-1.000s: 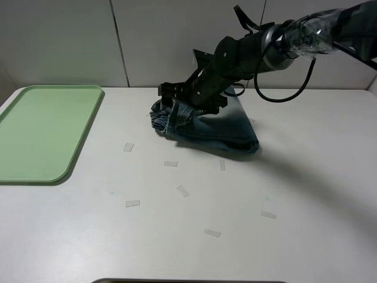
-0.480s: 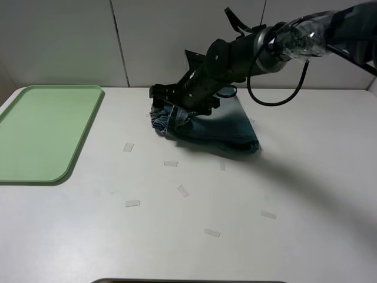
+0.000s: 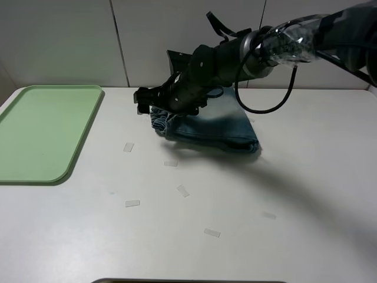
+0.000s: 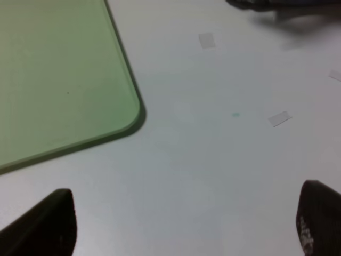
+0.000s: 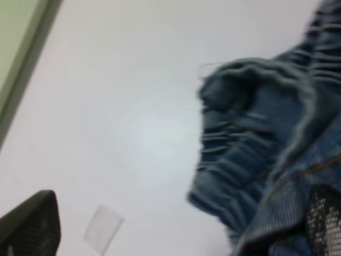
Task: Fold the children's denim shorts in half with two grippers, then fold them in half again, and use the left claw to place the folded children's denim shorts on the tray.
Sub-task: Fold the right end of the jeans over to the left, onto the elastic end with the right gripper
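The upper layer's edge [image 5: 283, 162] sits crumpled and slanted by the gathered waistband [image 3: 159, 122], so next my right gripper moves back, then smooths that layer flat toward the waistband.
The children's denim shorts [image 3: 218, 127] lie folded in a bundle at the back middle of the white table, gathered waistband end [image 3: 160, 122] to the left. My right gripper [image 3: 145, 100] reaches across from the right and hovers just left of and above that waistband end. In the right wrist view my right gripper [image 5: 176, 226] has its jaws wide apart, with the gathered waistband [image 5: 250, 138] beside one finger [image 5: 325, 224]. My left gripper [image 4: 186, 224] is open and empty above bare table near a corner of the pale green tray [image 4: 58, 80]. The tray [image 3: 41, 132] lies empty at the left.
Several small pieces of clear tape [image 3: 183, 191] are scattered on the table in front of the shorts. A grey panelled wall stands behind the table. The right arm's cable [image 3: 277, 100] loops above the shorts.
My right arm has moved a little left along the shorts, from over their waistband end to just past it. The shorts have settled a little flatter.
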`<state>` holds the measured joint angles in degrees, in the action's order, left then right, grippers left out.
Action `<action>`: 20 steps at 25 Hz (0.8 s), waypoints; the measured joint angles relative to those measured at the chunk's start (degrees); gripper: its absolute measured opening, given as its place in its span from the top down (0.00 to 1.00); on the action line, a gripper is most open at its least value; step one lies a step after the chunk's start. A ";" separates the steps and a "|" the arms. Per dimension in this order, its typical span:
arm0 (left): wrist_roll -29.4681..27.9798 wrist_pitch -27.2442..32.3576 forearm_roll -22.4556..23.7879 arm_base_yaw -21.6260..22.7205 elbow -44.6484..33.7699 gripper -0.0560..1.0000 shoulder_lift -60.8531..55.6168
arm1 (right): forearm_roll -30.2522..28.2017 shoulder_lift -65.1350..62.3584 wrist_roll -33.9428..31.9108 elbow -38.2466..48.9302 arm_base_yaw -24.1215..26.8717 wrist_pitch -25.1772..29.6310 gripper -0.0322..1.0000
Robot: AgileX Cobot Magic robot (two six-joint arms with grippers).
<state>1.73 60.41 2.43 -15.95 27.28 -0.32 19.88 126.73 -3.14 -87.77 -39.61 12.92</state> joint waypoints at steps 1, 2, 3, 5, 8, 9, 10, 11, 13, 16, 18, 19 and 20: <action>0.00 0.00 0.00 0.00 0.00 0.17 0.00 | -0.63 0.00 0.00 0.00 -0.70 -0.37 0.30; 0.00 0.00 0.00 0.00 0.00 0.17 0.00 | -1.33 0.00 0.00 0.00 -1.25 -1.03 0.30; 0.00 0.00 0.00 0.00 0.00 0.17 0.00 | -2.27 0.00 0.00 0.00 -1.92 -1.59 0.30; 0.00 0.00 0.00 0.00 0.00 0.17 0.00 | -4.32 0.00 0.00 0.00 -3.08 -2.57 0.30; 0.00 0.00 0.00 0.00 0.00 0.17 0.00 | -8.01 0.00 0.00 0.00 -4.81 -4.17 0.30; 0.00 0.00 0.00 0.00 0.00 0.17 0.00 | -9.26 0.00 0.00 0.00 -5.16 -4.51 0.30; 0.00 0.00 0.00 0.00 0.00 0.17 0.00 | -10.60 0.00 0.00 0.00 -5.50 -4.66 0.30; 0.00 0.00 0.00 0.00 0.00 0.17 0.00 | -11.57 0.00 0.00 0.00 -5.74 -4.73 0.30; 0.00 0.00 0.00 0.00 0.00 0.17 0.00 | -12.12 0.00 0.00 0.00 -5.96 -4.73 0.30; 0.00 0.00 0.00 0.00 0.00 0.17 0.00 | -12.65 0.00 0.00 0.00 -6.02 -3.92 0.30; 0.00 0.00 0.00 0.00 0.00 0.17 0.00 | -12.76 0.00 0.00 0.00 -5.41 -2.61 0.30; 0.00 0.00 0.00 0.00 0.00 0.17 0.00 | -12.76 -0.13 0.00 0.00 -4.76 -1.94 0.30; 0.00 0.00 0.00 0.00 0.00 0.17 0.00 | -12.82 -0.31 0.00 0.00 -3.99 -1.37 0.30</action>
<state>1.73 60.41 2.43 -15.95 27.28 -0.32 7.06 126.42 -3.14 -87.77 -43.60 11.55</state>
